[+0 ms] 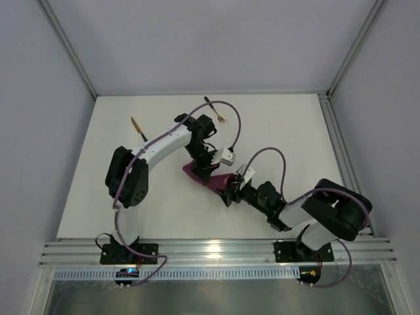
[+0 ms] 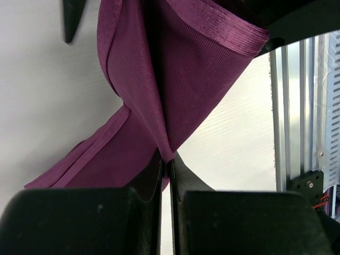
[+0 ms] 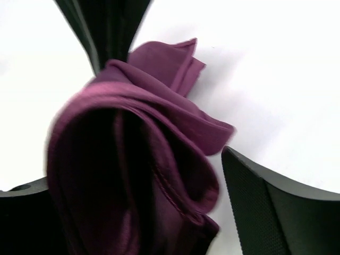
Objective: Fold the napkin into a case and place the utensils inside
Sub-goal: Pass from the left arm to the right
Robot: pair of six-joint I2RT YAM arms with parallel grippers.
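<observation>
My left gripper is pinching the napkin's middle (image 2: 166, 142) into a heap, so my right gripper should hold the napkin's open end (image 3: 125, 164) and turn the napkin before my left gripper grips it again.
The magenta-purple napkin (image 1: 195, 173) is bunched up at the table's middle, between both grippers. My left gripper (image 1: 206, 169) comes down from the far side and is shut on a hemmed edge of the napkin (image 2: 175, 79), pinched at its fingertips (image 2: 159, 164). My right gripper (image 1: 229, 191) is open, with the crumpled napkin (image 3: 133, 159) lying between its fingers; its right finger (image 3: 276, 212) stands apart from the cloth. The knife (image 1: 137, 126) lies at the far left and the fork (image 1: 214, 111) at the far middle, both on the table away from the napkin.
The white table (image 1: 289, 131) has a metal rail (image 1: 216, 251) along its near edge and a rail (image 1: 341, 157) on its right side. Grey walls stand round the table. Purple cables loop over both arms.
</observation>
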